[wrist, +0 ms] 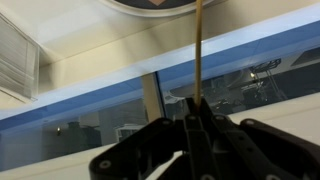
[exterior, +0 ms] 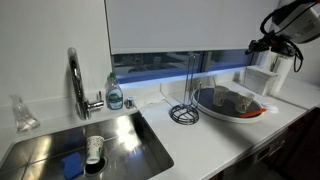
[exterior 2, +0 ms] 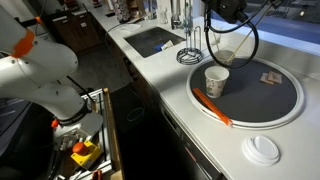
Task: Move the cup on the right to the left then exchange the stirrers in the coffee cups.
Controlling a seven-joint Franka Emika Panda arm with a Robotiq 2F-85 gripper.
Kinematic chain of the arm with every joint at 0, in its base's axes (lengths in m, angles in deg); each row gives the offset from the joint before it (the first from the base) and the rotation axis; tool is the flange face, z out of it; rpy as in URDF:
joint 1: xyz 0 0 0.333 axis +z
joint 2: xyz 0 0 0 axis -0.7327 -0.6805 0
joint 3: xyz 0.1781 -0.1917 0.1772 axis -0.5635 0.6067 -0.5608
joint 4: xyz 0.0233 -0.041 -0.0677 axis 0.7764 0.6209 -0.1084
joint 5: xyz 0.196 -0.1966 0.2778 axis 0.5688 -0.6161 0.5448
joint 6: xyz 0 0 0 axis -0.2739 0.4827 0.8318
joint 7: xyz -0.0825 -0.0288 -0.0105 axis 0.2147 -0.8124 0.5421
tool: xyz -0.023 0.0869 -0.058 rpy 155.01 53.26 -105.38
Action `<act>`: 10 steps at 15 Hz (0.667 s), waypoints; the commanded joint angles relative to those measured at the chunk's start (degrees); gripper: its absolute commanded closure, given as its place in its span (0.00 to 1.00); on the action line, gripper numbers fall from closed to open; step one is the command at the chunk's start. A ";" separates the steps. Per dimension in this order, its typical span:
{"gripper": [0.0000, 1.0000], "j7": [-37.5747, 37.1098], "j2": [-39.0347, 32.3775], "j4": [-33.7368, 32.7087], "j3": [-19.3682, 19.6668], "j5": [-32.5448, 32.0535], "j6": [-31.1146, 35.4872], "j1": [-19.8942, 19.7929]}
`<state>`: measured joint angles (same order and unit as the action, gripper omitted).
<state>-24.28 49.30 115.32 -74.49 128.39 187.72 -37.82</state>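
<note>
The stirrer's loose end points down toward the open near cup (exterior 2: 217,75), so I should keep lowering the stirrer until its end rests inside the cup, then let go.
In the wrist view my gripper (wrist: 197,118) is shut on a thin pale stirrer (wrist: 199,50), which points toward the round tray (wrist: 160,4) at the top edge. In an exterior view, one small pale coffee cup (exterior 2: 216,80) stands on the dark round tray (exterior 2: 280,100). A second cup (exterior 2: 226,57) stands behind it, partly hidden by a black cable. My gripper (exterior 2: 224,12) hangs high above them. In an exterior view the gripper (exterior: 264,44) is above and beyond the tray (exterior: 215,111). The other stirrer stands in the second cup.
An orange stick (exterior 2: 212,106) lies on the tray's near rim. A white lid (exterior 2: 263,148) lies on the counter. A wire stand (exterior: 184,112) is beside the tray. The sink (exterior: 60,140) holds a white cup (exterior: 94,150) and blue sponge (exterior: 72,165). The faucet (exterior: 76,85) and soap bottle (exterior: 115,95) stand behind it.
</note>
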 commanded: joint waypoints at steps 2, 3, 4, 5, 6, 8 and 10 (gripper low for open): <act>0.98 1.94 8.91 5.65 -1.22 9.03 -2.36 -3.18; 0.98 1.82 10.03 6.60 -0.79 9.69 -1.90 -2.64; 0.98 1.30 10.92 7.58 -0.34 10.16 -1.58 -2.01; 0.98 1.13 11.61 8.40 -0.02 10.36 -0.99 -1.45; 0.98 0.93 12.37 9.41 0.28 10.64 -0.42 -0.88; 0.98 0.10 13.58 11.09 0.83 10.75 1.19 0.27; 0.98 -1.63 13.97 12.62 0.94 10.53 3.99 1.30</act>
<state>-24.03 59.47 123.36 -72.99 136.39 187.42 -37.26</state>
